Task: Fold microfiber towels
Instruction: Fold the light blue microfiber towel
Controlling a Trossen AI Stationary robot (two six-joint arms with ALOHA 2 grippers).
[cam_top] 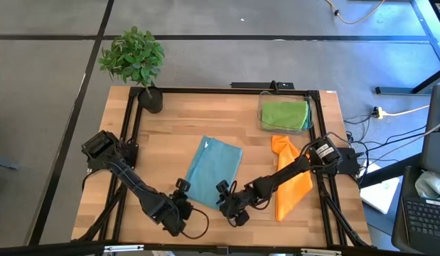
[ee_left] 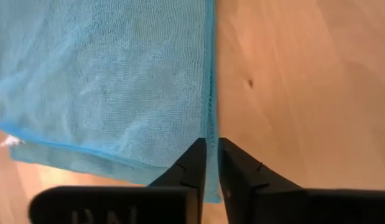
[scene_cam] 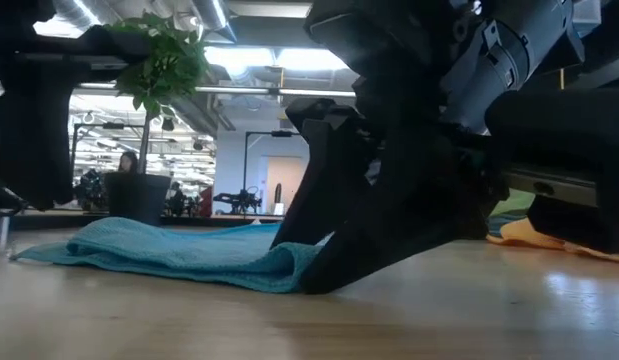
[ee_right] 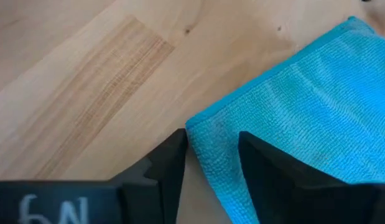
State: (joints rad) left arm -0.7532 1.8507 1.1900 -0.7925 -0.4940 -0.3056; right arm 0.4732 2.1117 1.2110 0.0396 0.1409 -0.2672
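Note:
Next, I take the upper layer's near corner and pull the light blue towel straight, because it lies slanted with my left gripper at its side edge.
A light blue towel lies folded on the wooden table, an upper layer over a lower one. At its near left corner my left gripper points down, its fingers a narrow gap apart with the towel's side edge in the gap. My right gripper is at the near right corner and is open, one finger on either side of that corner. An orange towel lies flat at the right. A lime green towel sits in a clear bin. My left gripper slants down from the near side, and the towel's hemmed side edge runs into the narrow gap between its fingers. I cannot tell whether the fingers touch it. My right gripper stands over the towel's corner, which lies flat. I cannot tell whether a finger touches it.
A potted plant stands at the far left corner. The clear bin is at the far right. A black frame borders the table. Bare wood shows to the left of the blue towel and along the near edge.

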